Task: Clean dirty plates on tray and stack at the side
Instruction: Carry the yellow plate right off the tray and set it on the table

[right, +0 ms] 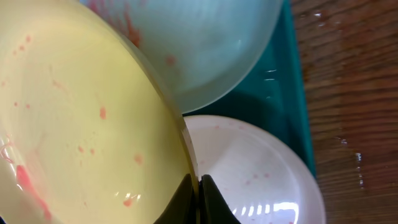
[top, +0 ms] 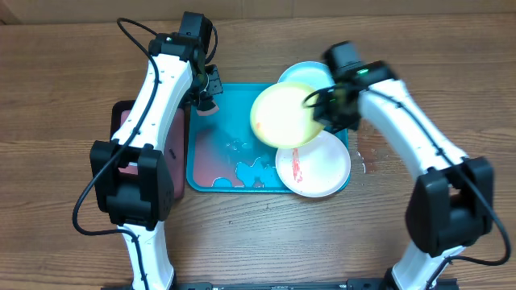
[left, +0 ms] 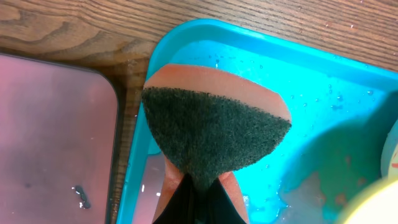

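My right gripper should carry on moving to open wood (top: pixel 383 157) beside the teal tray and let go of the yellow-green plate (top: pixel 282 114) there, because the yellow-green plate is raised clear of the white plate.
My right gripper (top: pixel 316 103) (right: pixel 198 186) is shut on the rim of the yellow-green plate (top: pixel 282 114) (right: pixel 81 124), holding it tilted above the teal tray (top: pixel 230 105) (right: pixel 292 81). Red specks and a smear mark its face. Under it lie the white plate (top: pixel 318 165) (right: pixel 249 168), with a red smear, and the light blue plate (top: pixel 305 74) (right: pixel 205 50). My left gripper (top: pixel 205 103) (left: pixel 202 186) is shut on a sponge (left: pixel 214 130) with a dark green scouring face and orange back, hanging over the tray's (left: pixel 323 81) wet far-left corner.
A black-rimmed tray with a pink inside (top: pixel 121 121) (left: pixel 56 130) sits just left of the teal tray. Water and foam lie on the teal tray's floor (top: pixel 250 171). Wet drops dot the wooden table (top: pixel 367 161) right of the plates.
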